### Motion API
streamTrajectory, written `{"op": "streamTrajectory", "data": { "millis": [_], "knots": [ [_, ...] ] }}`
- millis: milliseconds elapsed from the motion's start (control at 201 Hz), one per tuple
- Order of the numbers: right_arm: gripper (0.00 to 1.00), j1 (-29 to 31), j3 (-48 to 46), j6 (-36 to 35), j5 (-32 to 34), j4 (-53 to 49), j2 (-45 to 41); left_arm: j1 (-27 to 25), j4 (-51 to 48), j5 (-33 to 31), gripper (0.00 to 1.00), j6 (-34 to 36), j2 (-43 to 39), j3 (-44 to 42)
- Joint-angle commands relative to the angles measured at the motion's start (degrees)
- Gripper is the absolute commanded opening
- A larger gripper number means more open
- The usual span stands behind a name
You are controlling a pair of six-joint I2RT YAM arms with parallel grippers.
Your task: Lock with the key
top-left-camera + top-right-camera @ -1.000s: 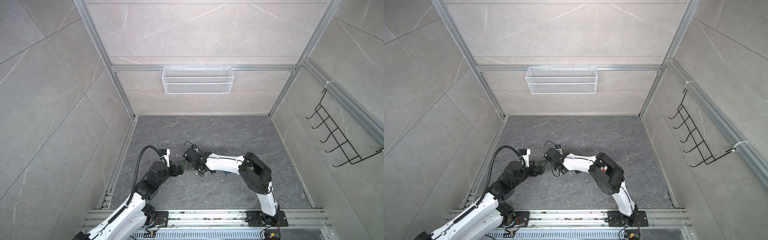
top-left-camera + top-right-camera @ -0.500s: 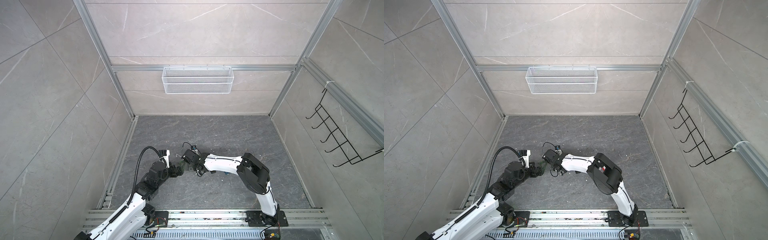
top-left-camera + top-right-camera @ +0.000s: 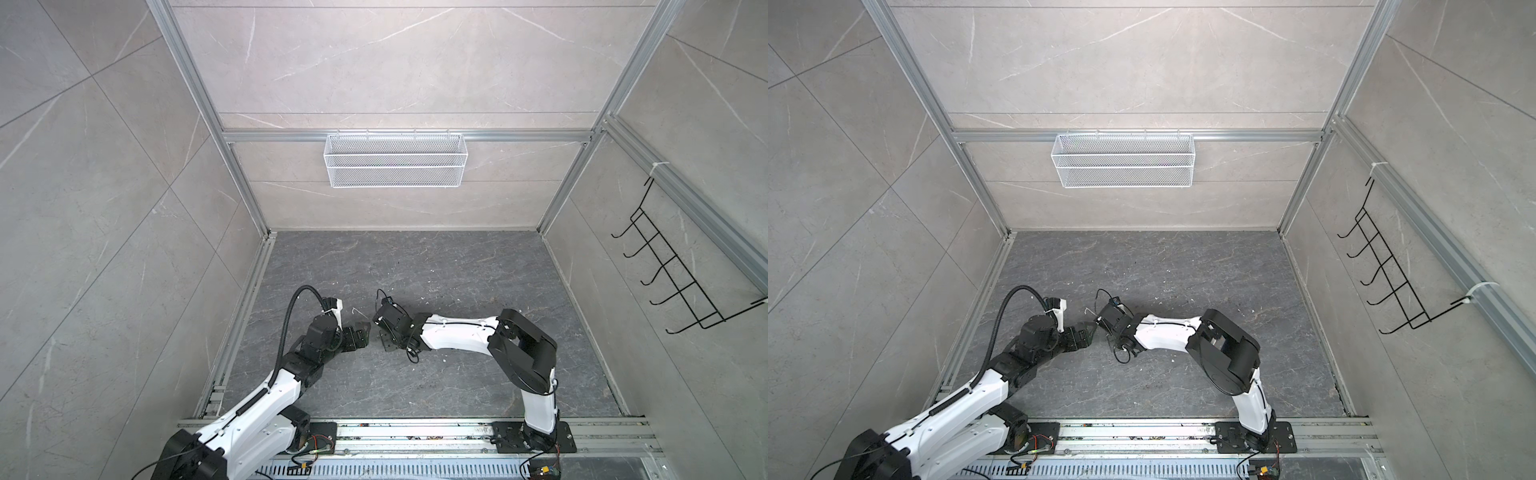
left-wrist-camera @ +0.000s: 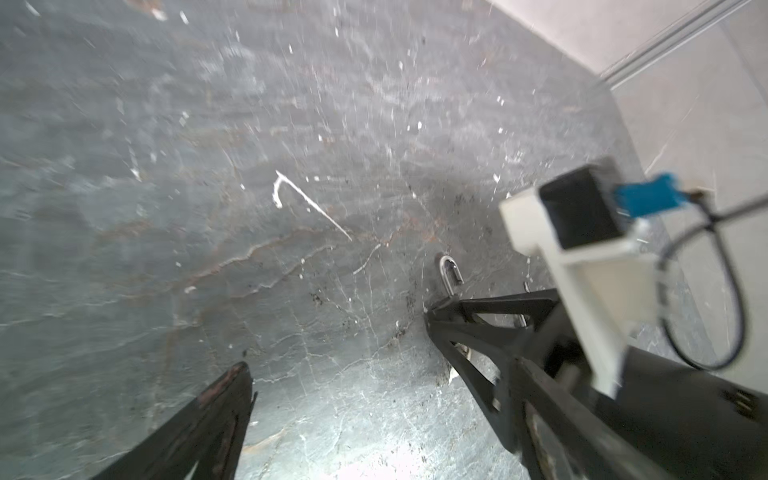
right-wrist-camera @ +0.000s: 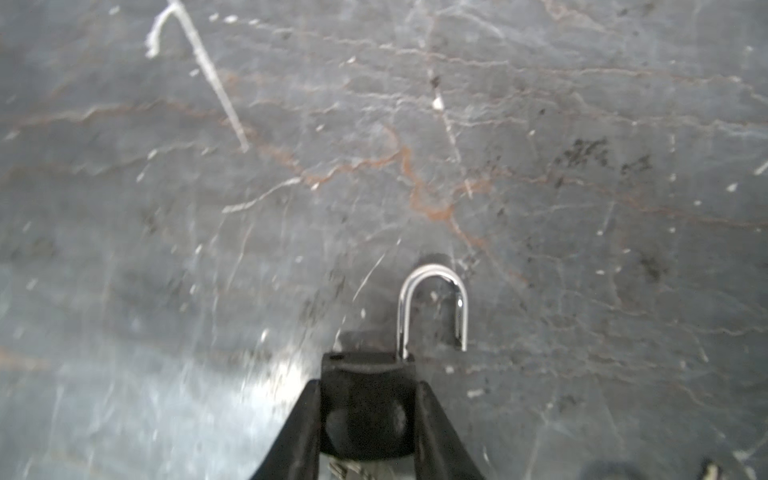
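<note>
My right gripper's fingers enclose the black padlock's body (image 5: 368,408) while its open shackle sticks out free, so my left gripper should take the padlock by the silver shackle (image 5: 433,272).
A black padlock (image 5: 368,374) with its silver shackle (image 5: 432,299) swung open is held low over the dark floor. My right gripper (image 5: 368,388) is shut on the lock body, one finger on each side. Silver metal (image 5: 345,469) shows behind the body; I cannot tell whether it is the key. In the left wrist view the shackle (image 4: 448,272) sticks out past the right gripper (image 4: 432,318). My left gripper (image 4: 374,374) is open and holds nothing, just left of the lock. In both top views the left gripper (image 3: 360,331) (image 3: 1088,331) faces the right gripper (image 3: 380,322) (image 3: 1101,322) closely.
A thin white scrap (image 5: 199,62) (image 4: 307,199) lies on the floor beyond the lock. A white wire basket (image 3: 394,160) hangs on the back wall and a black hook rack (image 3: 681,274) on the right wall. An aluminium rail (image 3: 245,316) edges the floor on the left.
The right gripper's jaws have narrowed onto the padlock body, and that gripper has edged slightly right, away from the left gripper. The left arm has moved, its elbow coming further into view.
</note>
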Motion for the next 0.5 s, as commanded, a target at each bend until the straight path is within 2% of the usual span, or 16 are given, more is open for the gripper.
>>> {"op": "streamTrajectory", "data": {
  "millis": [0,139,219,403,498],
  "knots": [
    [0.00,-0.2,-4.7,-8.2,-3.0,8.0,-6.4,0.2,2.3,6.1,0.97,0.9,4.7,5.0],
    [0.00,-0.2,-12.6,-13.4,-3.9,15.0,-13.6,0.2,4.3,12.3,0.95,1.5,10.1,7.5],
    [0.00,-0.2,-14.2,-15.4,-4.9,15.3,-15.7,0.2,6.3,16.4,0.93,1.4,12.9,8.4],
    [0.00,-0.2,-15.9,-16.0,-7.4,16.8,-18.1,0.2,11.2,24.2,0.87,-1.1,18.6,9.8],
    [0.00,-0.2,-16.1,-15.7,-8.0,16.8,-18.8,0.1,13.5,25.7,0.81,-2.5,20.2,9.7]
  ]
}}
